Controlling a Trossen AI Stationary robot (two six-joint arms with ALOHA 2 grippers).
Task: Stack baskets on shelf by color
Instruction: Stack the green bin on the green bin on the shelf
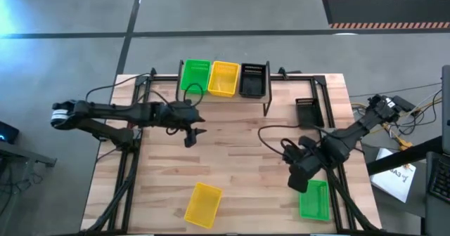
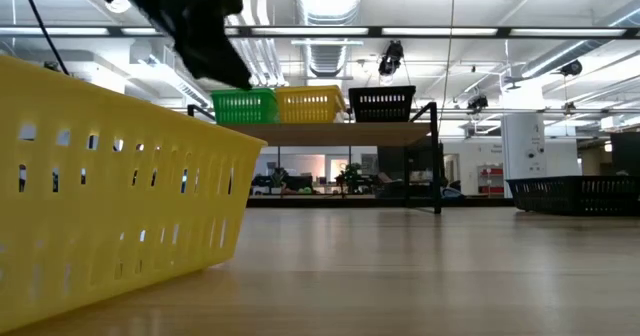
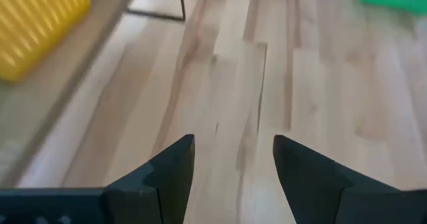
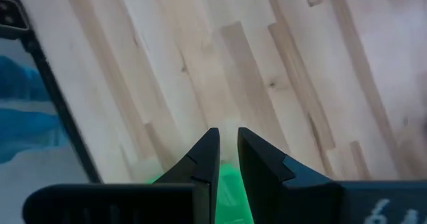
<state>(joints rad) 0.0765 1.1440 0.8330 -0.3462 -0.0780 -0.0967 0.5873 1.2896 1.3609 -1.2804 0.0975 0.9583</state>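
The near green basket (image 1: 316, 203) is a long way from my left gripper. Next, my right gripper passes it to my left gripper, to be stacked on the shelf's green basket (image 1: 196, 76).
The shelf (image 2: 340, 133) at the table's far edge carries a green basket (image 1: 195, 75), a yellow basket (image 1: 224, 78) and a black basket (image 1: 253, 80) side by side. A second green basket (image 1: 314, 199) lies at the near right and a second yellow basket (image 1: 203, 203) near the front edge. My left gripper (image 1: 193, 134) hangs open over bare wood in front of the shelf, fingers (image 3: 233, 144) empty. My right gripper (image 1: 299, 180) hovers over the near green basket's far left corner, its fingers (image 4: 227, 134) almost together with nothing between them; green shows below them.
Another black basket (image 1: 307, 112) sits on the table to the right of the shelf. Bare planks (image 1: 239, 152) stretch between the two arms. Cables trail past the table's right edge (image 1: 394, 123).
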